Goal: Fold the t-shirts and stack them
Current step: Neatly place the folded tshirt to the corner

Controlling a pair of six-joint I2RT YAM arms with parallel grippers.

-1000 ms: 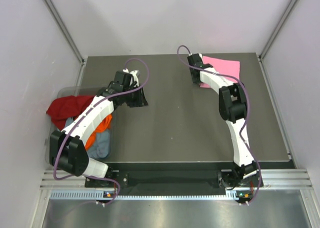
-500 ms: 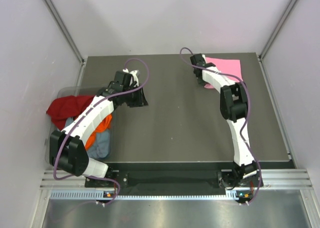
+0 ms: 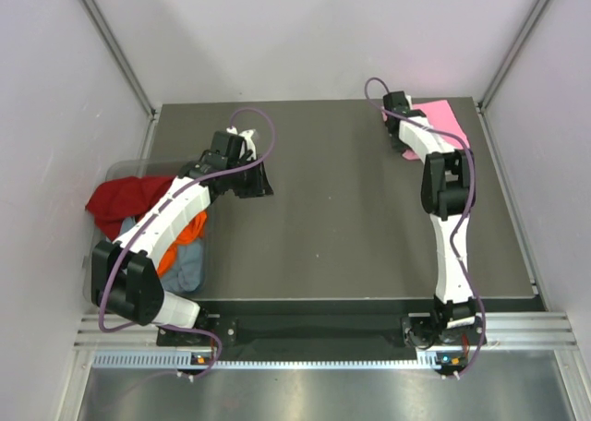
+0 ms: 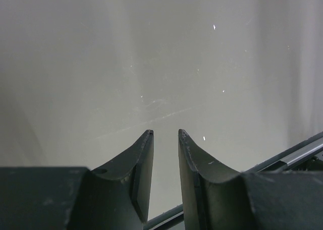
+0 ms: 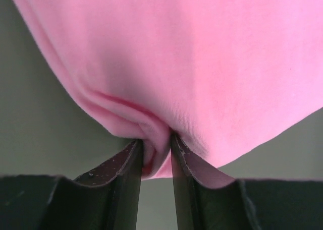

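Next, my right gripper lets go, because it is pinching a bunched fold (image 5: pixel 151 130) at the pink t-shirt's edge. It should release the fold, then close and gently push that edge (image 5: pixel 59 72) toward the side.
At the table's far right lies the bright pink t-shirt (image 3: pixel 445 118), partly hidden under my right arm. My right gripper (image 3: pixel 406 142) is open around a bunched fold of this pink t-shirt (image 5: pixel 202 63); the cloth lies loose between the jaws of the right gripper (image 5: pixel 156 141) just above the dark tabletop. My left gripper (image 3: pixel 252 179) hovers over bare table left of centre. The left gripper (image 4: pixel 165 133) is open, its jaws a narrow gap apart with nothing in them. The dark red t-shirt (image 3: pixel 120 199), the orange one (image 3: pixel 191 230) and the grey-blue one (image 3: pixel 189 266) are heaped at the left.
A clear plastic bin (image 3: pixel 118 172) at the table's left edge holds the heaped t-shirts, and my left arm reaches over it. Pale walls enclose the dark table (image 3: pixel 323 218) on three sides. A metal rail (image 4: pixel 303 152) crosses the left wrist view's lower right.
My right gripper has moved the pink t-shirt to the right. The left arm has not moved.
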